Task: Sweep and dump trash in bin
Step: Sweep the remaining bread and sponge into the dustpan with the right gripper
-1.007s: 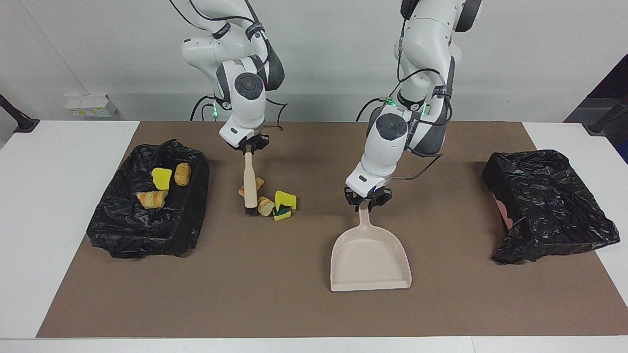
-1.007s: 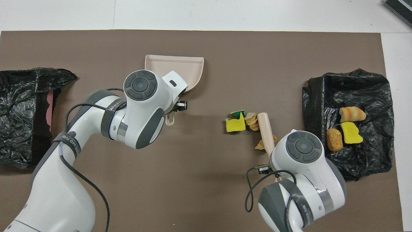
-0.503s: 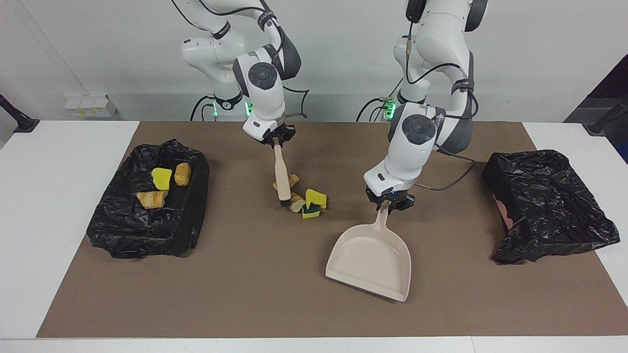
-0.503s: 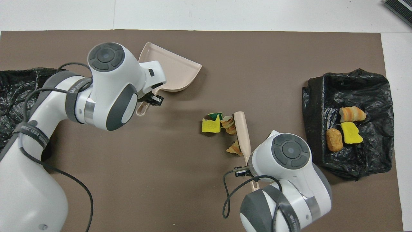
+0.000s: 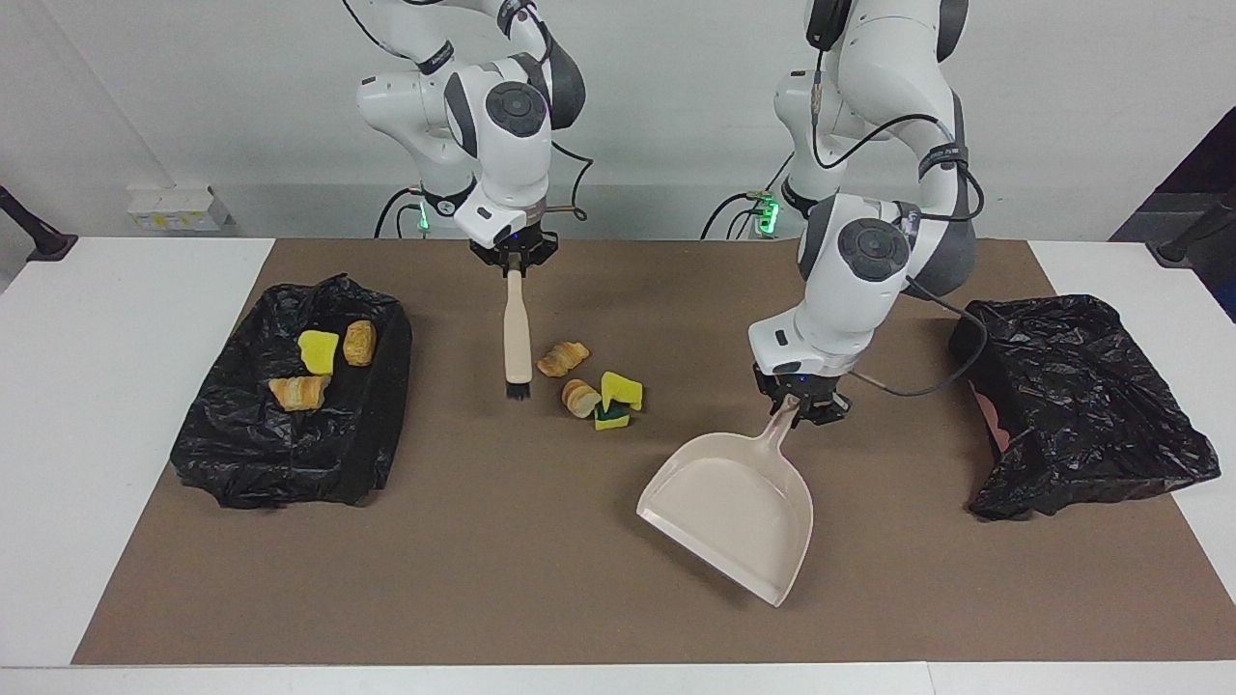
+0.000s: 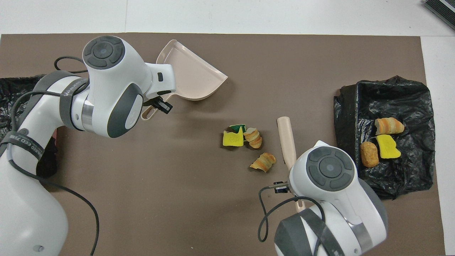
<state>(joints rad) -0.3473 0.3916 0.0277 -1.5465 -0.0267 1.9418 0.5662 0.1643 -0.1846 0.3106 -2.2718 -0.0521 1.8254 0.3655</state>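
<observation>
The robot's left gripper should turn the dustpan's opening (image 6: pixel 200 59) toward the brush and bring it beside the yellow sponge chunk (image 6: pixel 233 139), because the dustpan's opening is angled away from the loose trash.
My right gripper (image 5: pixel 513 265) is shut on the handle end of the beige brush (image 5: pixel 518 333), which reaches out nearly level from the gripper, bristles low by the mat. Loose trash lies beside the brush toward the left arm's end: a croissant piece (image 5: pixel 562 358), a bread lump (image 5: pixel 579 398), a yellow sponge chunk (image 5: pixel 621 390) and a green-backed one (image 5: pixel 610 419). My left gripper (image 5: pixel 798 405) is shut on the handle of the beige dustpan (image 5: pixel 734 507), held aslant with its mouth turned partly toward the trash. In the overhead view the dustpan (image 6: pixel 192 76) and brush (image 6: pixel 287 142) flank the trash (image 6: pixel 233 139).
A black-lined bin (image 5: pixel 290 454) at the right arm's end holds a yellow sponge (image 5: pixel 318 350), a bread lump (image 5: pixel 359 342) and a croissant piece (image 5: pixel 299 391). Another black-lined bin (image 5: pixel 1081 405) stands at the left arm's end. A brown mat (image 5: pixel 483 579) covers the table.
The brush pushed the trash toward the left arm's end, then drew back from it. The dustpan swung round, its mouth turning toward the trash, as the left gripper moved toward its own end.
</observation>
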